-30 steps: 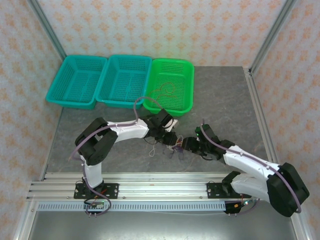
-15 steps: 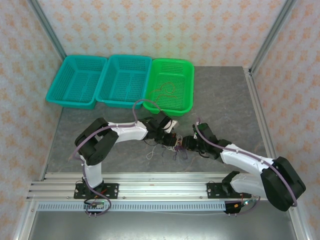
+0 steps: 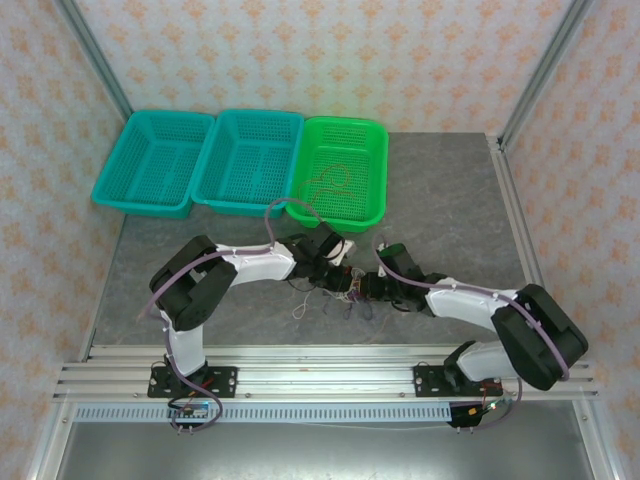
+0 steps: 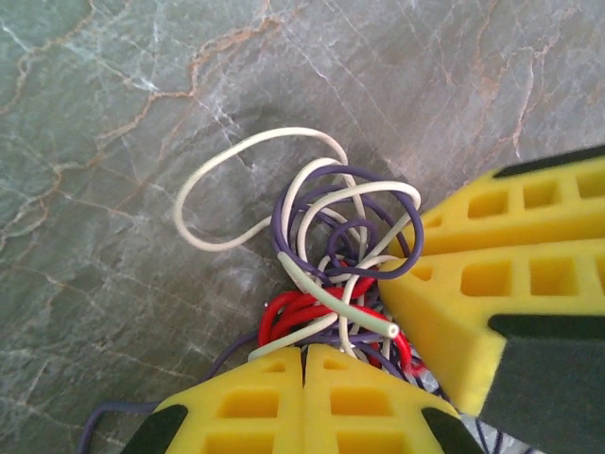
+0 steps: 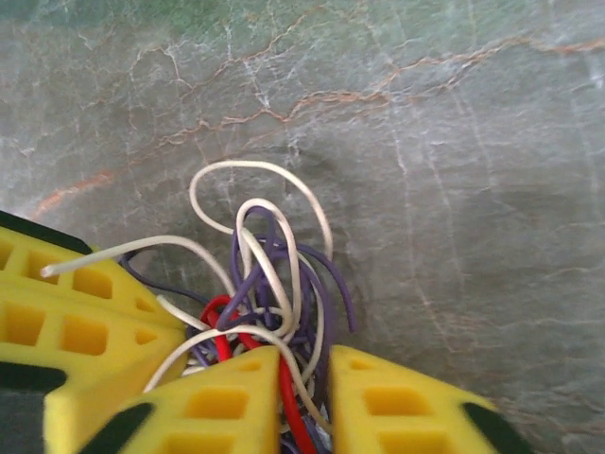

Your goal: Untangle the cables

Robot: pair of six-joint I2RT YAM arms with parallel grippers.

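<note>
Red, white and purple cables (image 5: pixel 302 378) pass together between my right gripper's fingers, so next I open that gripper, back away and take only the red cable (image 4: pixel 284 316).
The cables (image 3: pixel 322 296) lie as one knot of white, purple and red strands (image 4: pixel 340 236) on the grey table, between my two grippers. My left gripper (image 3: pixel 335 275) is shut, its yellow fingertips (image 4: pixel 304 352) pressed together at the knot's near edge. Whether a strand is pinched there is hidden. My right gripper (image 3: pixel 358 290) is closed down on the knot (image 5: pixel 274 274) from the other side. A red, a white and a purple strand run through the narrow gap between its jaws (image 5: pixel 304 357). The two grippers almost touch.
A green basket (image 3: pixel 335 212) stands just behind the grippers with a thin reddish cable loop (image 3: pixel 328 180) inside. Two teal baskets (image 3: pixel 150 205) (image 3: pixel 240 203) sit to its left. Aluminium frame posts and papered walls bound the table.
My right gripper moved left into the knot and closed from half open onto the strands. My left gripper finished closing and stayed in place.
</note>
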